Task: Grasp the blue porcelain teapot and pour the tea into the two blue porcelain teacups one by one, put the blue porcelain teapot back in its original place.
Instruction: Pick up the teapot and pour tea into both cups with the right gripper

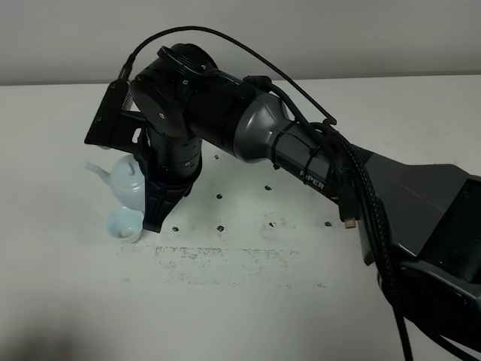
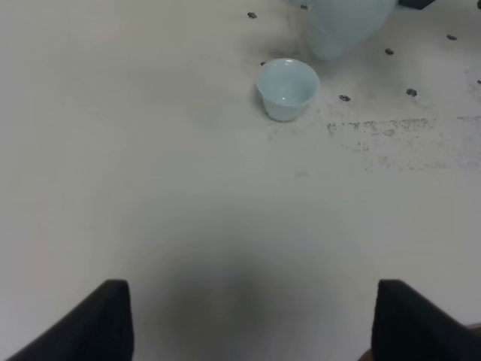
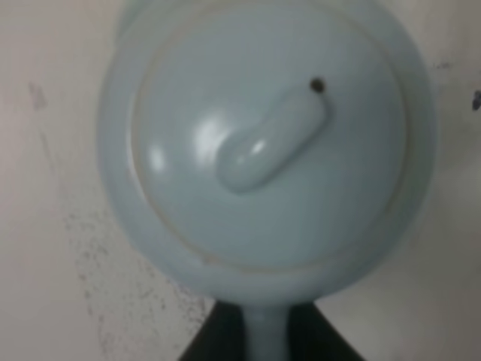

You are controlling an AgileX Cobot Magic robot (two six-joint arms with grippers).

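The teapot's spout (image 1: 95,171) extends beyond the teacup, so the robot's right gripper should pull the teapot back and bring the spout over the teacup (image 1: 125,224) before it pours.
The blue porcelain teapot (image 1: 126,180) is held up above the left of the white table, its spout pointing left. In the right wrist view its lid (image 3: 263,143) fills the picture and its loop handle (image 3: 264,335) runs between the dark fingers. My right gripper (image 1: 154,214) reaches across from the right and is shut on that handle. One blue porcelain teacup (image 1: 124,224) stands just in front of the teapot; it also shows in the left wrist view (image 2: 287,89). The other teacup is hidden. No tea shows. My left gripper (image 2: 252,297) is open, hovering over bare table well short of the cup.
The white table (image 1: 248,301) bears small dark marks (image 1: 219,227) and a scuffed strip (image 1: 225,259) right of the cup. The right arm's dark body and cables (image 1: 353,195) stretch across the middle and right.
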